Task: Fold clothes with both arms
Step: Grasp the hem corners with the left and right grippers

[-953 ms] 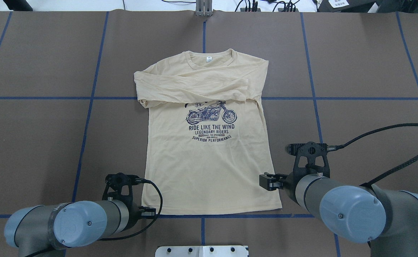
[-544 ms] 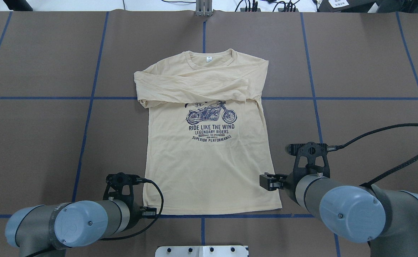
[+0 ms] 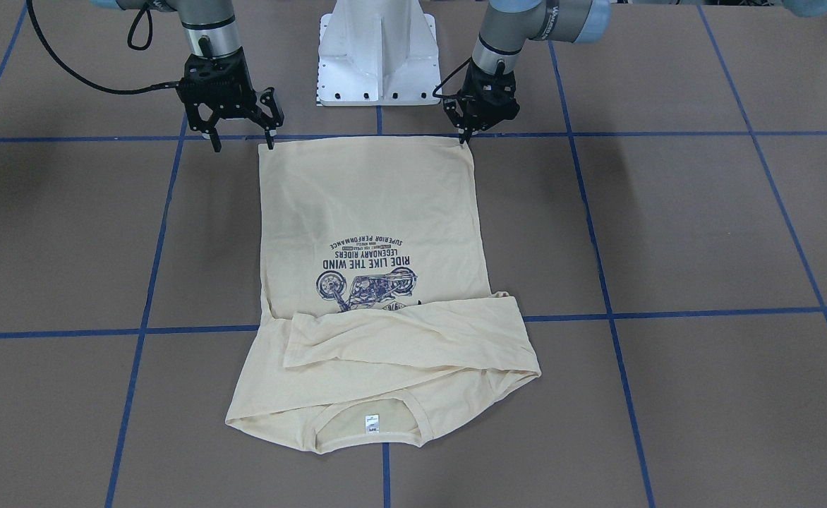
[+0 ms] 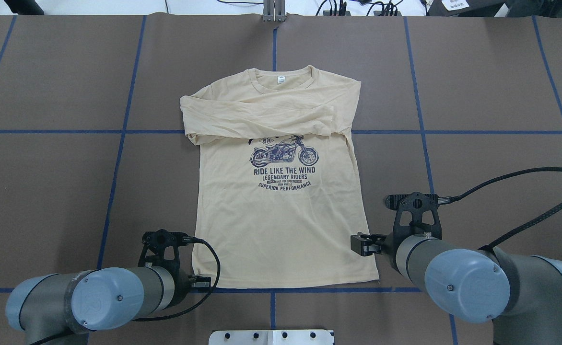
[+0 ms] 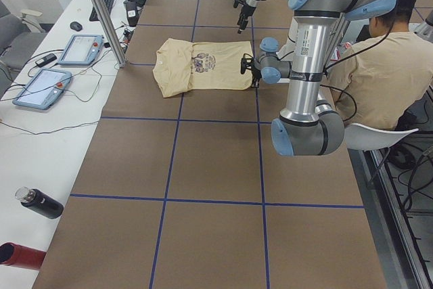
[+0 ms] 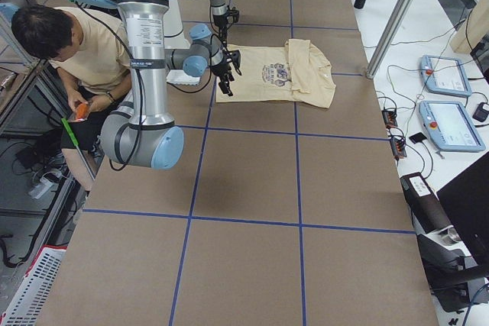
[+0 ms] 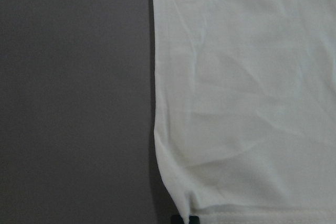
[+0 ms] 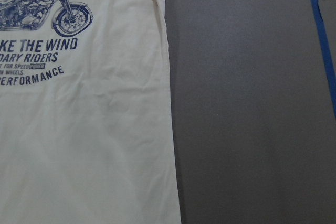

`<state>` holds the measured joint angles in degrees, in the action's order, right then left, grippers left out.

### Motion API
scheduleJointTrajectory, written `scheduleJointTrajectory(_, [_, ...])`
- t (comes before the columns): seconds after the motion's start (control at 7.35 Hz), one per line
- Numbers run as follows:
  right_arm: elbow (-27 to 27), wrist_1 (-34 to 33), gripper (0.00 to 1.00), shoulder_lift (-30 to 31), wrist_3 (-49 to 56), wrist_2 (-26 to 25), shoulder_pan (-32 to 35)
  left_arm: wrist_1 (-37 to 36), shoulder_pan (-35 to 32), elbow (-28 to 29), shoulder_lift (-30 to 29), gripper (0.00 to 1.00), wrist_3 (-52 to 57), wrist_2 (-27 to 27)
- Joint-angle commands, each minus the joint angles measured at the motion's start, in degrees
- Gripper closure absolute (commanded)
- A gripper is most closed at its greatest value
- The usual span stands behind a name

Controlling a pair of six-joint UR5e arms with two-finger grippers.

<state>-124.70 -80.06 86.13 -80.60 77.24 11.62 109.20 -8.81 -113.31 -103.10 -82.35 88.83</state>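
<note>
Both sleeves lie flat across the chest [image 3: 411, 335], so the whole shirt [image 3: 368, 203] should slide along and keep its folds when I pull the shirt's hem toward me.
The cream-yellow shirt [image 4: 281, 215] lies flat, print up, collar far from me and both sleeves folded across the chest. It also shows in the front view [image 3: 364, 212]. My left gripper [image 3: 464, 139] points down at the hem's left corner. Its fingers are together on the cloth edge, and two dark fingertips [image 7: 187, 219] show at that corner in the left wrist view. My right gripper [image 3: 243, 146] is open just above the hem's right corner. One finger is over the shirt's edge and the other is over bare table. The right wrist view shows the shirt's side edge [image 8: 167, 129] but no fingers.
The white base pedestal [image 3: 375, 49] stands just behind the hem. Blue tape lines [image 4: 118, 132] cross the brown table. A seated person [image 5: 379, 65] is beside the robot. Tablets [image 5: 40, 86] and a dark bottle [image 5: 40, 202] lie on the side bench.
The left arm has shifted slightly toward the hem corner. The right arm has barely moved and the shirt lies as before.
</note>
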Motion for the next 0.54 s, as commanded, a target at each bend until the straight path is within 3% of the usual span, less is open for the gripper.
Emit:
scheduleJointTrajectory(0.0, [1.6,5.3,0.01,3.3,-0.5,-0.3,-0.7,0.1,0.0,-0.2,0.0,1.00,0.0,0.0])
scheduleJointTrajectory(0.14, [2.4,5.4,0.02,3.3,-2.3,-0.3,-1.8,0.2,0.1,-0.2,0.0,1.00,-0.1,-0.1])
scheduleJointTrajectory(0.41, [3.1,5.4,0.19,2.7,-2.6,-1.7,-4.1,0.2,0.1,-0.5,0.2,1.00,0.0,-0.4])
